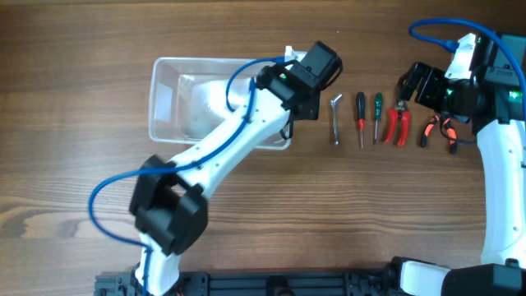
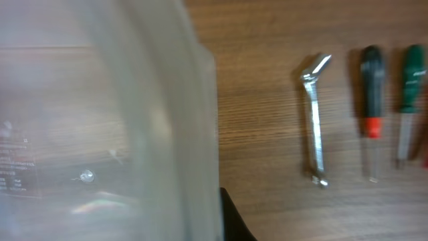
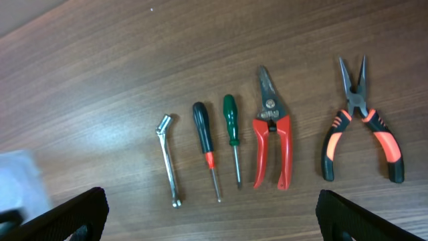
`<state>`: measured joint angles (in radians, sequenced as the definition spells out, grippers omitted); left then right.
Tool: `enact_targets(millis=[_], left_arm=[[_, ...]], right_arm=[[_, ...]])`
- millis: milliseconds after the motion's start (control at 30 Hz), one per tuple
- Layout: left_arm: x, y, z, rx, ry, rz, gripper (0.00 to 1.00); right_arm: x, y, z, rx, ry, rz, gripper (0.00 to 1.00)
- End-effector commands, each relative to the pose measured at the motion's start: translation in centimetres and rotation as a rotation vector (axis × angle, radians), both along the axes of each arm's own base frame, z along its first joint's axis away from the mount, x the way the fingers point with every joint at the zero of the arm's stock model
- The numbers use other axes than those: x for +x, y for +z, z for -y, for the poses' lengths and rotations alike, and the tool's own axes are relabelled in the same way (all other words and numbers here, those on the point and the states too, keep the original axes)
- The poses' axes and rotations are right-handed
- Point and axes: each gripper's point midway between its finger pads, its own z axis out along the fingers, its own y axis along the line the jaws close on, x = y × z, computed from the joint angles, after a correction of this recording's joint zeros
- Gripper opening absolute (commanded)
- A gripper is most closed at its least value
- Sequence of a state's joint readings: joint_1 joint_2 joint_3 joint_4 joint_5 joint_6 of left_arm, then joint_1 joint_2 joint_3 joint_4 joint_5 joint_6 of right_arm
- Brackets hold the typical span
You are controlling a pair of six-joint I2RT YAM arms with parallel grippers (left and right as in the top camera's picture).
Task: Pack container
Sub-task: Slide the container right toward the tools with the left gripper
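My left gripper should keep pulling the container closer and let go once it stands flat, because open wood [image 1: 313, 136] lies between the container's side [image 1: 284, 141] and the silver wrench.
The clear plastic container [image 1: 168, 94] is held up left of centre, just above the table. My left gripper [image 1: 288, 130] is at its right wall. In the left wrist view the blurred container wall [image 2: 154, 134] fills the left half, and one black finger of the left gripper [image 2: 215, 204] presses against its outside; the other finger is hidden behind the wall. The gripper is shut on the wall. My right gripper [image 1: 413, 82] hovers over the tools, wide open and empty [image 3: 214, 224].
A row of tools lies right of the container: a silver wrench [image 1: 335, 119], a black-and-red screwdriver [image 1: 360, 119], a green screwdriver [image 1: 377, 115], red cutters [image 1: 399, 123] and orange-and-black pliers [image 1: 440, 131]. All also show in the right wrist view, wrench [image 3: 168, 161] to pliers [image 3: 361, 127].
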<state>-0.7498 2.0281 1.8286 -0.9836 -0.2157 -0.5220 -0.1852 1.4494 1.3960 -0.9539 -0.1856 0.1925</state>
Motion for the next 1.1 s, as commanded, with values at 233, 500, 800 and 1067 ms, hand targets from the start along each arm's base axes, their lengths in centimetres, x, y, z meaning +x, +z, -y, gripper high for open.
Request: enact_targets(millis=[233,500,800,1067], left_arm=[[1.9,-6.3,0.7,0.044,0.08,-0.037,0.04],[3.2,-7.3,1.6,-0.005,0.109,-0.014,0.09],[3.6,-7.2,1.6,-0.016,0.111,-0.004,0.66],[4.9,-1.5,2.1,-0.056,0.065,0.09,0.88]], right_arm=[[0.1,0.6,0.2,-0.016,-0.001,0.008,1.0],[-0.1,0.5,0.2,-0.016,-0.001,0.0,1.0],[-0.1,0.6,0.2,-0.016,-0.001,0.001,1.0],[0.1,0.7,0.2,-0.018,0.0,0.009,1.0]])
